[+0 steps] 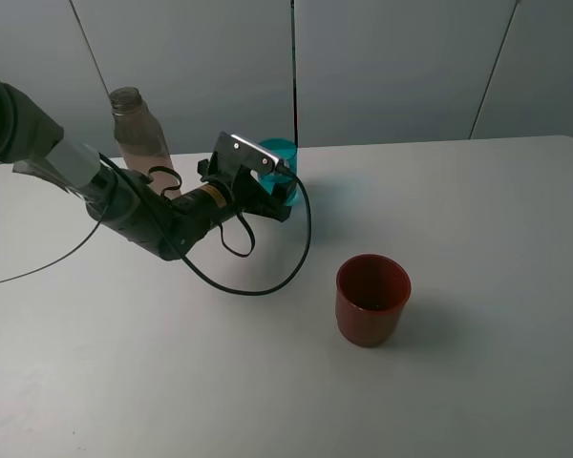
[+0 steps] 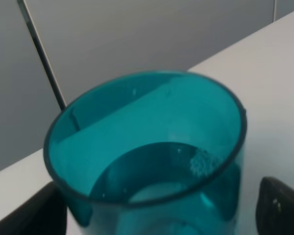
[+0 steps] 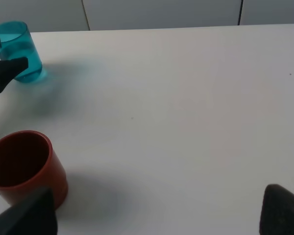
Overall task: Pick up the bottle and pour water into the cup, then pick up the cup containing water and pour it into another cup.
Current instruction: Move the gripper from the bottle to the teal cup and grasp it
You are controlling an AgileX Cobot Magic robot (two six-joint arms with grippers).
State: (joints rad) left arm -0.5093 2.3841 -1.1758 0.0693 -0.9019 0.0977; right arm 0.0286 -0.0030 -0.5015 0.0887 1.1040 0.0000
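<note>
The teal cup (image 1: pixel 281 153) will pour a narrow stream when the robot tips it well over, because the dark water surface (image 2: pixel 154 166) is far below the cup's rim.
The teal cup (image 1: pixel 280 152) stands on the white table near the back, with water in its bottom (image 2: pixel 152 161). My left gripper (image 1: pixel 281 194) is open around it, one finger (image 2: pixel 34 215) touching its wall and the other finger (image 2: pixel 281 208) a little off it. The cup (image 3: pixel 19 49) rests on the table. The grey-brown bottle (image 1: pixel 137 134) stands upright behind my left arm. The dark-red cup (image 1: pixel 372 298) stands empty at the middle front (image 3: pixel 24 164). My right gripper (image 3: pixel 154 215) is open and empty, high over the table to the right of the red cup.
The table (image 1: pixel 477 248) ends at a grey panel wall at the back. A black cable (image 1: pixel 267 286) loops through the air from my left arm to its gripper.
</note>
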